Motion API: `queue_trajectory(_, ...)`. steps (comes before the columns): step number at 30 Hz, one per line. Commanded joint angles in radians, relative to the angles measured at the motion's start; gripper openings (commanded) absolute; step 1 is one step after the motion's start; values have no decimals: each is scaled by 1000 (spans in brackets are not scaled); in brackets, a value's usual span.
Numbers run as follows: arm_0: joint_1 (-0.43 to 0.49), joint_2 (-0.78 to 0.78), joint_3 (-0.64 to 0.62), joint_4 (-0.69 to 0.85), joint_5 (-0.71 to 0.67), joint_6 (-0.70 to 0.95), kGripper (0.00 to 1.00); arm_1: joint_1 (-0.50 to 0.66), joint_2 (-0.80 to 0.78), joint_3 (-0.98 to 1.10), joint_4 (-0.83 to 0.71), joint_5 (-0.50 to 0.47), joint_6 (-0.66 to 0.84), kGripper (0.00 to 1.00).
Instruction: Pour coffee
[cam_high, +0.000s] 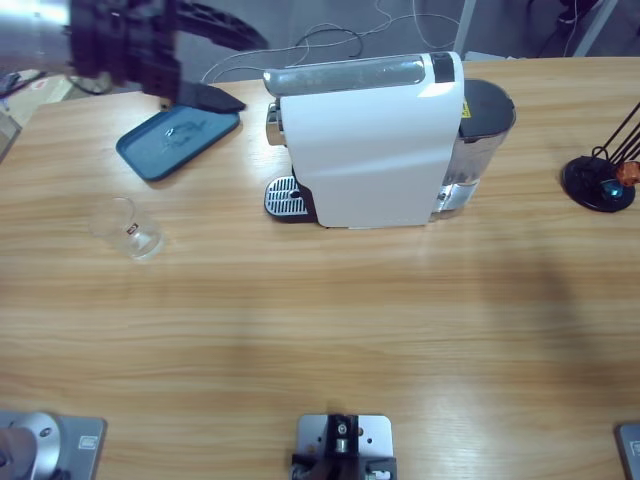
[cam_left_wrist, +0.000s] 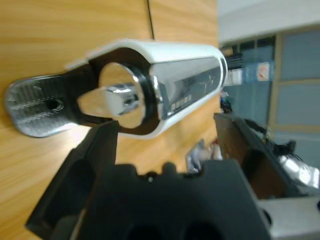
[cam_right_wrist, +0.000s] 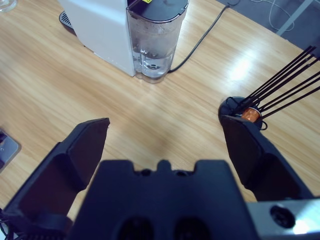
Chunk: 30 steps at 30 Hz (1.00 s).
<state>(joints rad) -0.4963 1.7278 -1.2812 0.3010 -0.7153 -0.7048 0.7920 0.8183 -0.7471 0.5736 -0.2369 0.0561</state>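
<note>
A shiny blue spot (cam_high: 612, 188) can be seen below the orange capsule (cam_high: 628, 174), so a blue capsule will still be in the rack when I take the orange one out.
A white coffee machine (cam_high: 370, 140) stands mid-table, its drip grate (cam_high: 284, 197) facing left and bare. The small clear glass (cam_high: 130, 228) stands apart on the wood, left of the machine; no coffee shows in it. My left gripper (cam_high: 245, 70) hovers open over the back left, beside the blue tray. In the left wrist view this gripper (cam_left_wrist: 165, 145) looks at the chrome spout (cam_left_wrist: 117, 100) and the grate (cam_left_wrist: 35, 107). My right gripper (cam_right_wrist: 167, 140) is open over bare wood in front and to the right of the machine's water tank (cam_right_wrist: 155, 40). It is out of the high view.
A blue tray (cam_high: 178, 140) lies at the back left under the left gripper. A black wire capsule rack (cam_high: 600, 180) with an orange capsule (cam_right_wrist: 250, 114) stands at the far right. A power cable (cam_right_wrist: 200, 37) runs off behind the tank.
</note>
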Motion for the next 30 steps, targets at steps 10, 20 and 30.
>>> queue_trajectory(10, -5, 67, -53, -46, -35, 13, 0, 7, -9, 26, -8, -13, 1, 1000)
queue_trajectory(20, -46, -36, -113, -42, -15, -92, 0, 7, -10, 26, -8, -14, 1, 1000)
queue_trajectory(30, -142, -237, -152, 10, 127, 14, 393, -36, 52, 29, -25, -164, 230, 956)
